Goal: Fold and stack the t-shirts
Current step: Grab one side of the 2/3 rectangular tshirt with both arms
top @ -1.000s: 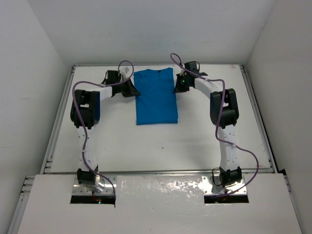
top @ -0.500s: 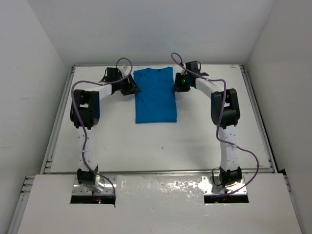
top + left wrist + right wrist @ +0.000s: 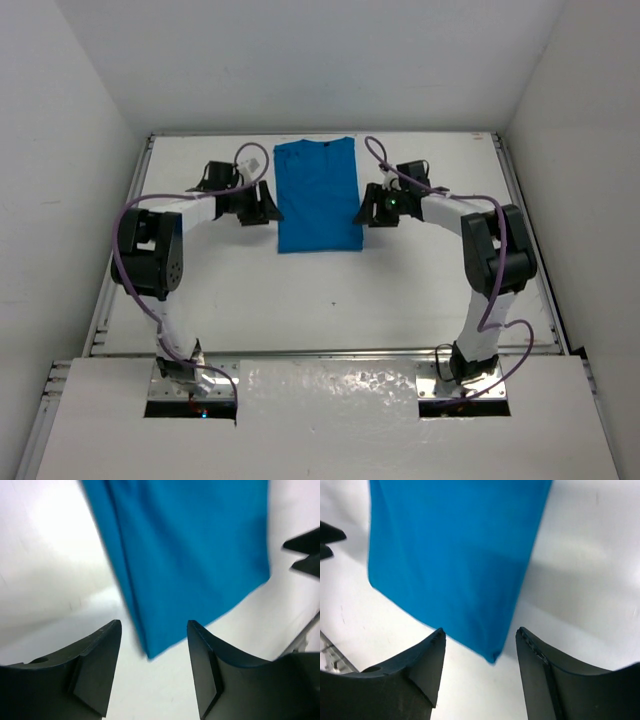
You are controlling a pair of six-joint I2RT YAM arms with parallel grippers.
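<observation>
The t-shirt's near end [image 3: 320, 240] will fold over toward the collar in one piece when I lift it, because layers lie flat together [image 3: 123, 562] along the long edge.
One bright blue t-shirt [image 3: 318, 195] lies flat on the white table at the back centre, folded into a long narrow rectangle with its collar at the far end. My left gripper [image 3: 264, 206] hovers just off its left edge, jaws open and empty; in the left wrist view the t-shirt [image 3: 190, 555] has a near corner showing between the fingers [image 3: 97, 665] of the left gripper [image 3: 154, 630]. My right gripper [image 3: 366, 208] sits off the right edge, also open and empty. In the right wrist view the t-shirt [image 3: 455, 560] has its other near corner just ahead of the right gripper [image 3: 481, 632].
White walls enclose the table on three sides. A metal rail [image 3: 330, 352] runs along the near edge in front of the arm bases. Purple cables loop off both arms.
Both grippers have opened and let go of the shirt's side edges. They have drawn back toward the near end of the shirt, along its left and right sides.
</observation>
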